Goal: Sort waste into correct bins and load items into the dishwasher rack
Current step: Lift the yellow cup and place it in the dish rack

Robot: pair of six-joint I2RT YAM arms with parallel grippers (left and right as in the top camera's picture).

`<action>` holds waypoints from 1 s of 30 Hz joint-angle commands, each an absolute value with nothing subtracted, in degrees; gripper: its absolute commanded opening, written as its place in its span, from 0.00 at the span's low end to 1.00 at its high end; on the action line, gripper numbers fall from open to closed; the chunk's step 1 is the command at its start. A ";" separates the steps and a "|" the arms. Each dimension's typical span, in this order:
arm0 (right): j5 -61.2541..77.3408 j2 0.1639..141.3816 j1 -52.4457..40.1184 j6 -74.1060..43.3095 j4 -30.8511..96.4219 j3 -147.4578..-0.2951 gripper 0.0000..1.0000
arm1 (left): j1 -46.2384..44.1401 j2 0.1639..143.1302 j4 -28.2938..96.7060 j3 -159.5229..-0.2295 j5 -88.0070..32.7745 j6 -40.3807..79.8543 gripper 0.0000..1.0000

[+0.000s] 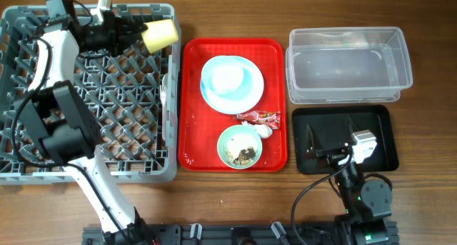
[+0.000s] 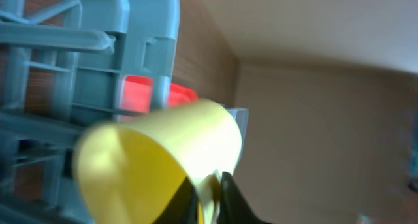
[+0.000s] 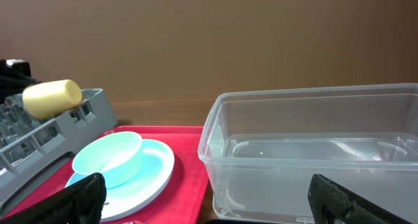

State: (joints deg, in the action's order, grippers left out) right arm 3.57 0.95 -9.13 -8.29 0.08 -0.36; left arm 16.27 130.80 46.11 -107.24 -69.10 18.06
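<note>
Next, my left gripper pulls the yellow cup back inward [image 1: 151, 61] and lowers it with its opening down, because the cup is lying on its side with its base over the rack's side [image 1: 173, 32].
My left gripper [image 1: 139, 32] is shut on the rim of the small yellow cup [image 1: 162, 33] and holds it on its side above the far right corner of the grey dishwasher rack [image 1: 43, 166]. In the left wrist view the cup [image 2: 163, 159] fills the centre, pinched between the fingers [image 2: 209, 199]. On the red tray [image 1: 275, 59] sit a light blue plate [image 1: 250, 95] carrying a pale bowl [image 1: 226, 75], a green-blue bowl [image 1: 227, 141] with rice scraps [image 1: 243, 155], a red-and-white wrapper [image 1: 259, 118] and a white tissue [image 1: 265, 130]. My right gripper [image 1: 330, 134] is open and empty over the black tray [image 1: 382, 152].
The clear tub [image 1: 350, 65] stands behind the black tray; it also shows in the right wrist view [image 3: 313, 152] with the plate [image 3: 153, 172] and bowl [image 3: 108, 160] to its left. A white utensil [image 1: 166, 95] lies at the rack's right wall.
</note>
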 commanded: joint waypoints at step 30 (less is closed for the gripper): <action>3.27 0.80 -9.19 -7.88 -0.08 -0.30 1.00 | 10.59 133.14 29.98 -104.60 -68.12 30.50 0.04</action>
State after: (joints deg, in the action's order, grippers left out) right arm 3.57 0.95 -9.13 -8.29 0.05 -0.36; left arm 10.94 132.33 28.21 -105.60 -76.42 30.92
